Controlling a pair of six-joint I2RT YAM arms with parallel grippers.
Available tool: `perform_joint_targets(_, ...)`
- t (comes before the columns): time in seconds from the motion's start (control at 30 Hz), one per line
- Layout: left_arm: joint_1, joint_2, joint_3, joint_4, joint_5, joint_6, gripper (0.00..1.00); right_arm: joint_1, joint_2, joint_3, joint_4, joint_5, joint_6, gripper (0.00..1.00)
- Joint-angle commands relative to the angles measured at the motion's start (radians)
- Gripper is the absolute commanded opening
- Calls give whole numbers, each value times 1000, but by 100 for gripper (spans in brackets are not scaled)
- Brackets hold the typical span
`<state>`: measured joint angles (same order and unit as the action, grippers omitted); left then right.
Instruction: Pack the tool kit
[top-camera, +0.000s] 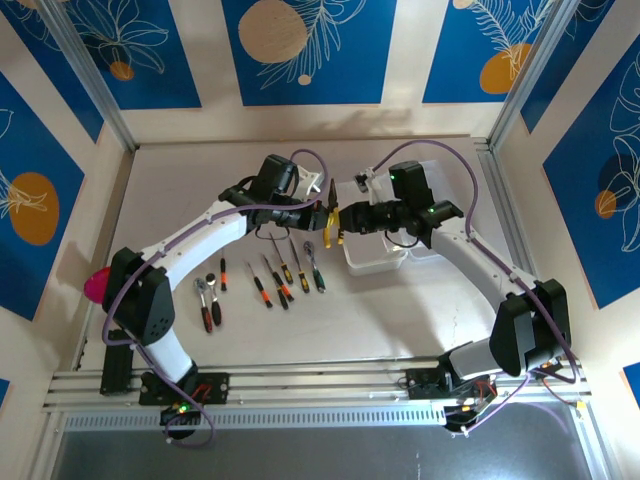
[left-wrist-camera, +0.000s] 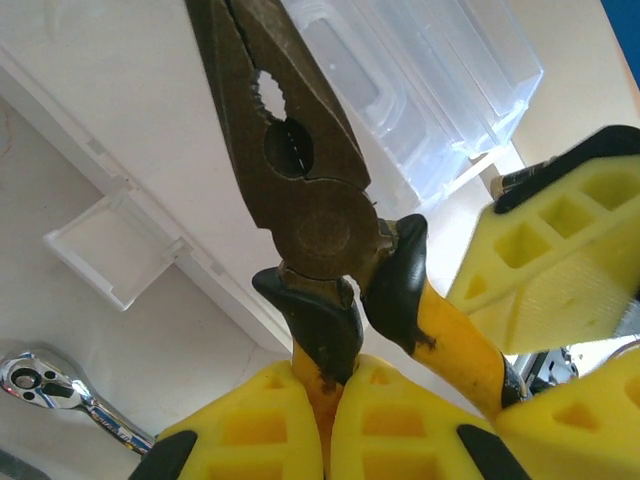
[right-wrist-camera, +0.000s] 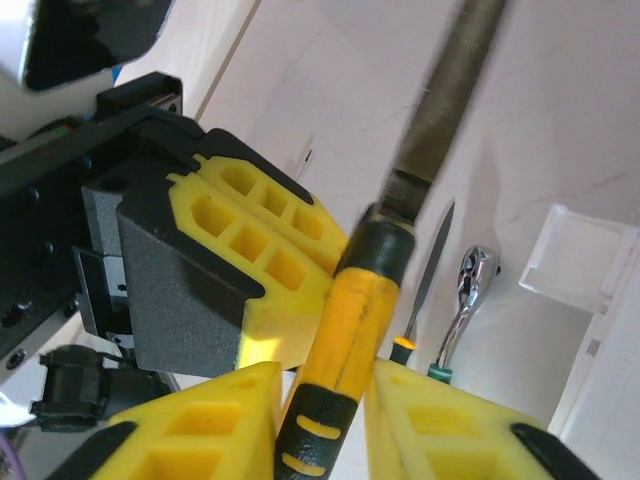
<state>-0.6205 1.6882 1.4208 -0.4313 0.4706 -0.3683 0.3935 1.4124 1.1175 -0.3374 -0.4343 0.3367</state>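
Next, I open my left gripper and move it away before my right gripper lowers the pliers into the box (top-camera: 374, 258), because my left gripper is closed on one handle of the pliers (top-camera: 328, 232) and my right gripper is just closing around the other.
The yellow-handled pliers (top-camera: 333, 222) hang above the table's middle, between both grippers. In the left wrist view their dark steel head (left-wrist-camera: 310, 210) points up and my left gripper (left-wrist-camera: 335, 400) is shut on one handle. In the right wrist view the other handle (right-wrist-camera: 360, 310) runs up between the fingers of my right gripper (right-wrist-camera: 325, 385), which press close on both sides. The clear plastic box (top-camera: 375, 255) lies open just right of the pliers, with its lid (left-wrist-camera: 440, 90) to its right. Thin screwdrivers (top-camera: 278, 285) and a small ratchet (top-camera: 316, 268) lie in a row on the table.
A red-handled ratchet (top-camera: 206, 305) and a short red screwdriver (top-camera: 223, 273) lie at the row's left end. A ratchet head (left-wrist-camera: 40, 375) and a clear latch tab (left-wrist-camera: 110, 250) sit below the pliers. A pink object (top-camera: 95, 285) sits at the left table edge.
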Motion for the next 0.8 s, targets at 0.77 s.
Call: perform_joint_targets(0.77,-13,-8,45,62,25,-8,36,-22,-15,25,1,8,5,0)
